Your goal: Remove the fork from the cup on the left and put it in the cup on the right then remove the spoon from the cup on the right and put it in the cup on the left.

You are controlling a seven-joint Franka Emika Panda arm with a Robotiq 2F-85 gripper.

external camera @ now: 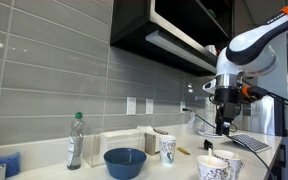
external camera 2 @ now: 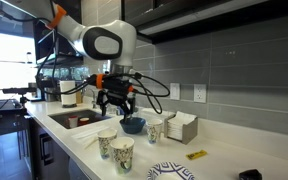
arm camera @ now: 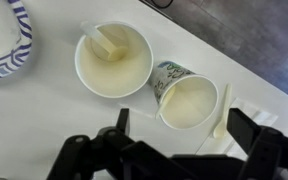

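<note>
I keep lowering my gripper until my open fingers are on both sides of the white handle, then close them, because the handle rises from the patterned cup (arm camera: 191, 102) toward them.
In the wrist view two paper cups stand side by side on the white counter. The left cup (arm camera: 114, 62) holds a white plastic utensil (arm camera: 105, 42), seemingly the fork, though its head does not show. The patterned right cup (arm camera: 189, 102) also holds a white plastic utensil. A white spoon (arm camera: 221, 108) lies on a napkin just right of that cup. My gripper (arm camera: 182, 122) hangs open above the right cup, with nothing between its fingers. In both exterior views the gripper (external camera: 222, 126) (external camera 2: 116, 106) hovers well above the cup pair (external camera: 220, 166) (external camera 2: 115, 148).
A blue-striped plate (arm camera: 4, 40) (external camera 2: 172, 172) lies beside the cups. Further along the counter are a third cup (external camera: 167, 148) (external camera 2: 155, 131), a blue bowl (external camera: 125, 160) (external camera 2: 133, 124), a bottle (external camera: 75, 140) and a napkin holder (external camera 2: 181, 127). A sink (external camera 2: 74, 118) lies behind the arm.
</note>
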